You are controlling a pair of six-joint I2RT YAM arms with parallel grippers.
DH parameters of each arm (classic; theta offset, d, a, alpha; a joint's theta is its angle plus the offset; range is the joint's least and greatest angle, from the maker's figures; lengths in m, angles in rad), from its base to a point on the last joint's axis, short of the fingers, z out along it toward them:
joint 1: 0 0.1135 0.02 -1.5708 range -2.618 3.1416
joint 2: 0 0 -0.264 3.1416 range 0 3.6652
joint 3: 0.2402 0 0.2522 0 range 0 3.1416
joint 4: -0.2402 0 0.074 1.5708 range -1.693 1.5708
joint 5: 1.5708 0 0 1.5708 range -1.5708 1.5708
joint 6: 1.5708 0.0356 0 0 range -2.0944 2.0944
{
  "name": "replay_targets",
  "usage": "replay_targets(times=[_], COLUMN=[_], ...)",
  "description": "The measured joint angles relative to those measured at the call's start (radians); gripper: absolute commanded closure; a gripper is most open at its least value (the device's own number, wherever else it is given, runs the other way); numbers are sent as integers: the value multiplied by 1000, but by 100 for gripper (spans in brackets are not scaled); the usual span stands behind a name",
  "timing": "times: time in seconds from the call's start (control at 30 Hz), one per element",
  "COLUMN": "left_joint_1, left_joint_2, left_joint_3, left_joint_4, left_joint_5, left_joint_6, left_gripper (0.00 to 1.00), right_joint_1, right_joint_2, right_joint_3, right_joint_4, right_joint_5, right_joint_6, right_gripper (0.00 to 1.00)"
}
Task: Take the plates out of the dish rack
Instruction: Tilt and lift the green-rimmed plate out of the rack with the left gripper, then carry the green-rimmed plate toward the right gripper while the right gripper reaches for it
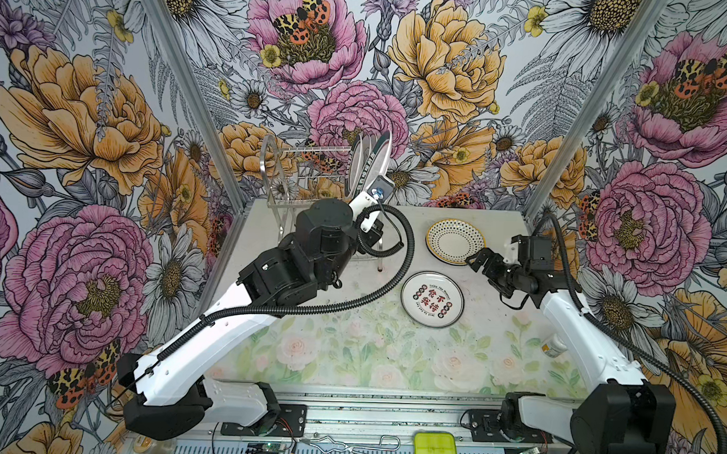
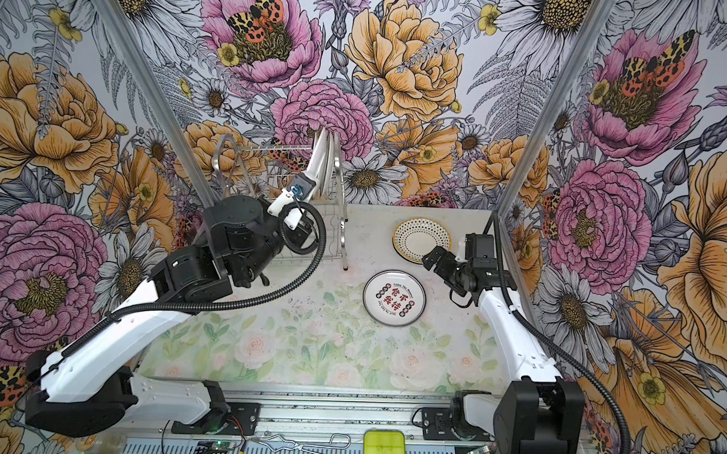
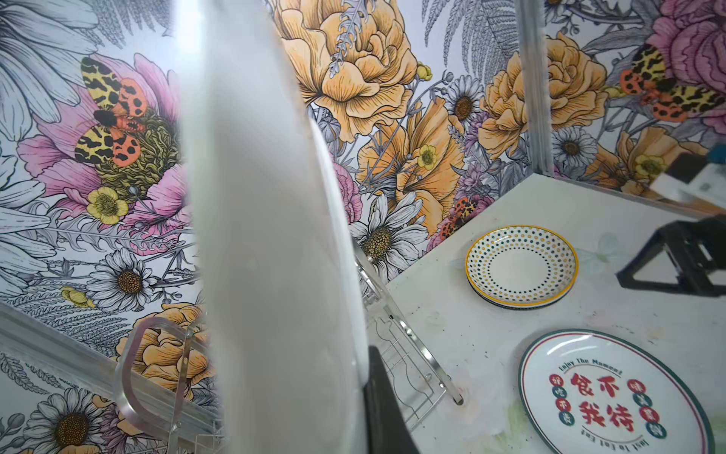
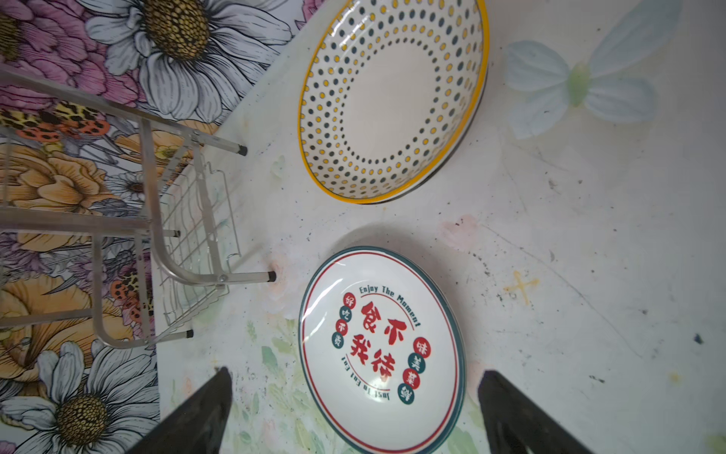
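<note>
The outermost plate's rim (image 1: 373, 162) is free beyond my left gripper; my right gripper's fingers should stay open until it comes between them, then close.
The dish rack (image 1: 277, 179) (image 2: 227, 161) stands at the back left of the table, with a few upright plates (image 1: 358, 163) at its right end. My left gripper (image 1: 369, 182) (image 2: 311, 174) is shut on the lower edge of the outermost plate (image 1: 381, 156) (image 2: 319, 156). In the left wrist view this white plate (image 3: 275, 255) fills the middle, and one black finger (image 3: 383, 405) presses on it. A dotted, yellow-edged plate (image 1: 455, 239) (image 4: 393, 98) and a plate with Chinese characters (image 1: 432, 299) (image 4: 377, 346) lie flat on the table. My right gripper (image 1: 477, 259) (image 4: 355, 373) hangs open above them.
The dotted plate rests on another plate (image 3: 510, 304). A small bottle (image 1: 554, 347) stands by the right arm. A yellow-green box (image 1: 435, 449) and a wire hook (image 1: 358, 446) lie on the front rail. Flowered walls and metal posts (image 1: 565, 131) close in the table.
</note>
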Motion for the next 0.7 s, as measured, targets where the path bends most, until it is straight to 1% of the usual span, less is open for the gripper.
replay_targets(times=[0.07,0.13,0.2,0.27,0.4,0.5,0.6,0.7], left_joint_1=[-81,-162,-226,-266,-288,-288,-288,-288], left_joint_2=[-3,27,89,159,262,296,298,299], left_joint_3=[-75,-139,-177,-204,-262,-281,-282,-282], left_joint_4=[38,68,90,103,106,103,114,150], left_joint_5=[-65,-131,-191,-230,-272,-297,-317,-337], left_joint_6=[24,45,55,58,50,43,39,47], left_gripper=[100,100,100,100,100,100,100,100], right_joint_1=[0,0,0,0,0,0,0,0], right_joint_2=[-59,-119,-187,-248,-362,-423,-441,-422], right_joint_3=[15,25,33,40,48,48,46,28], right_joint_4=[2,6,6,6,7,7,13,13], right_joint_5=[-37,-69,-103,-136,-186,-216,-249,-274], right_joint_6=[23,49,80,111,173,215,243,259], right_gripper=[1,1,1,1,3,5,12,13])
